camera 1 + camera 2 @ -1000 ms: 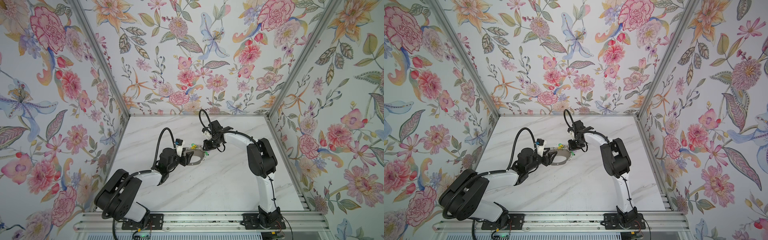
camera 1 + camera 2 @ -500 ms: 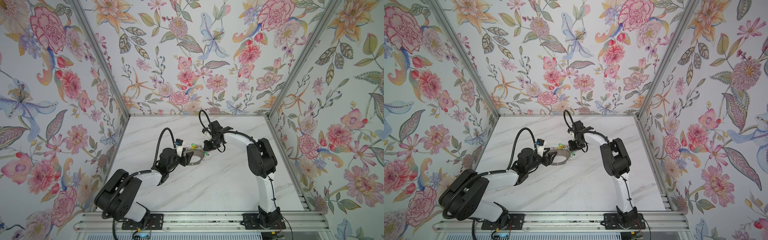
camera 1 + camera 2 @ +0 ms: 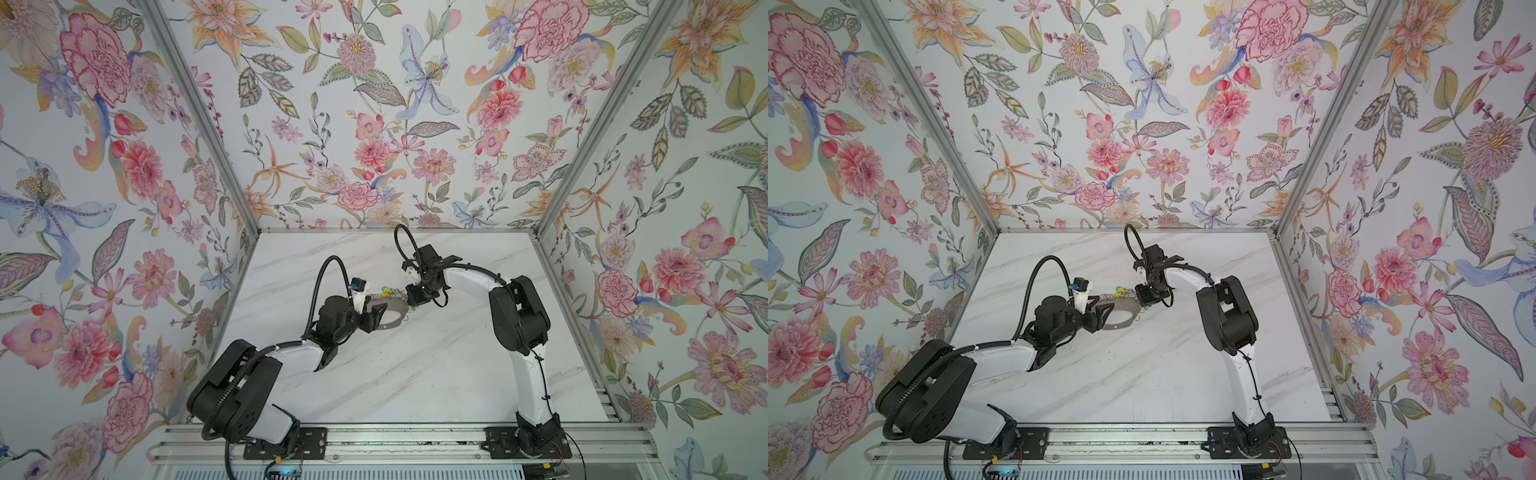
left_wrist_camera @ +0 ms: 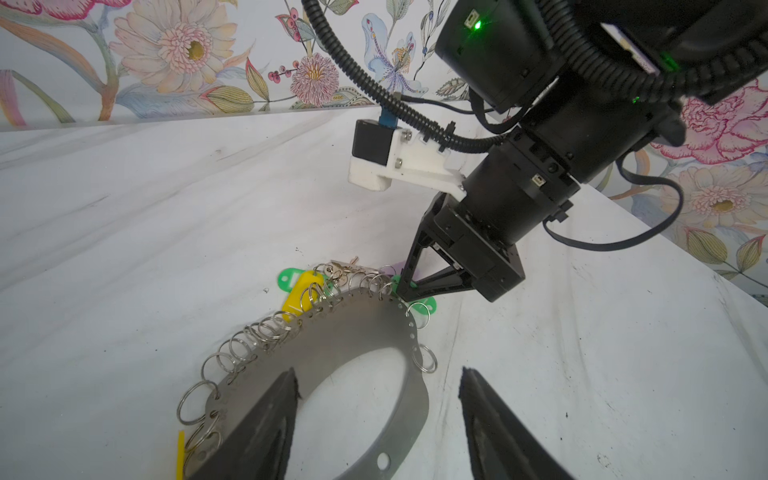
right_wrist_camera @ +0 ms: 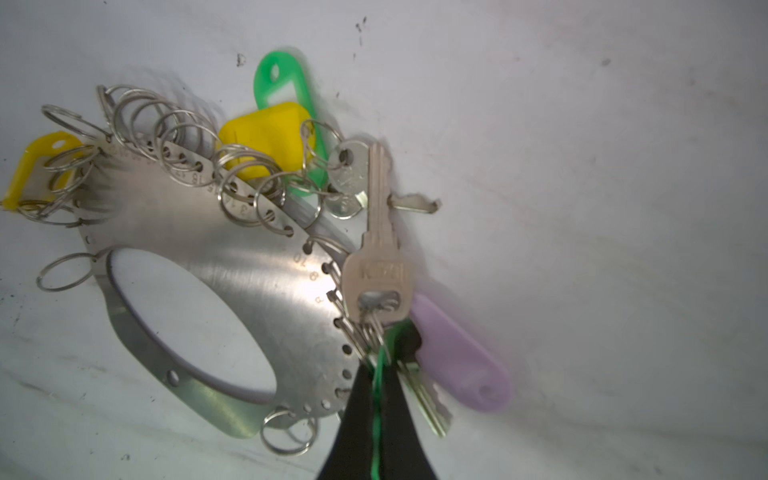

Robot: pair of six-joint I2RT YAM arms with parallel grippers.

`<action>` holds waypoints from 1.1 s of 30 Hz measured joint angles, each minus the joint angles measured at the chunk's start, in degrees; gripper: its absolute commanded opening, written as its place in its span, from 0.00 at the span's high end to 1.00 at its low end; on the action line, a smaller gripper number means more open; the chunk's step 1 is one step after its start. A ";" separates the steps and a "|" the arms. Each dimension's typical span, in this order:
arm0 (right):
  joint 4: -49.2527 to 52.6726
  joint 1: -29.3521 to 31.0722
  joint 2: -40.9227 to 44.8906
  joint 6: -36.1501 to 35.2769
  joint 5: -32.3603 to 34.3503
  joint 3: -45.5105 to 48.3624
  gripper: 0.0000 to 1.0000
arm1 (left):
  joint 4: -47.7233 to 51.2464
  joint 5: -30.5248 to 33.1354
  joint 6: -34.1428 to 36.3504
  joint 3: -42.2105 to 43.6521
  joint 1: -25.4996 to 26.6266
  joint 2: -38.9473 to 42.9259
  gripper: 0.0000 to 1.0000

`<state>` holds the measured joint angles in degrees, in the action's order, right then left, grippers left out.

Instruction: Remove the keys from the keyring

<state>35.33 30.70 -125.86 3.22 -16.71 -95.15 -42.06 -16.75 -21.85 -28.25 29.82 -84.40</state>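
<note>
The grey plate (image 4: 320, 338) is lying flat and loose under my open left gripper, so my right gripper should lift the keyring toward my left gripper by the green tag (image 4: 424, 305).
The keyring (image 5: 232, 266), a flat grey crescent plate edged with wire rings, lies on the marble table in both top views (image 3: 388, 319) (image 3: 1121, 316). Silver keys (image 5: 378, 232) hang in a bunch at its end, with green (image 5: 282, 83), yellow (image 5: 266, 141) and purple (image 5: 457, 365) tags. My right gripper (image 5: 380, 357) is shut on a green tag (image 5: 377, 386), seen edge-on between its fingers, beside the key bunch. My left gripper (image 4: 378, 374) is open; one finger (image 4: 266, 415) lies over the plate (image 4: 332, 353), the other hovers over the table beyond the plate's arm.
The floral walls (image 3: 374, 124) close in the table (image 3: 415, 374) at the back and both sides. A metal rail (image 3: 395, 436) runs along the front. The right arm's wrist (image 4: 519, 187) hangs close over the plate's far end.
The right gripper's jaws have come together on the green tag. The right arm has shifted slightly to the left and front, and the plate lies where it was.
</note>
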 measured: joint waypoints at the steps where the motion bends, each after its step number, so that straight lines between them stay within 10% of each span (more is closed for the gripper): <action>1: 0.00 0.09 -0.02 -0.02 0.28 0.00 0.97 | 0.02 0.15 0.00 0.00 -0.17 0.07 0.35; 20: 9.62 5.53 10.71 -7.61 13.70 -5.44 0.97 | 0.07 0.50 0.02 0.00 -0.26 0.09 0.35; 33: 9.94 5.95 12.15 -5.99 8.26 2.71 0.98 | -1.60 0.26 -0.04 1.44 -0.26 0.09 0.35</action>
<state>45.28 36.64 -113.71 -2.76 -8.45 -92.44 -43.66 -16.49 -21.89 -26.81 29.56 -84.31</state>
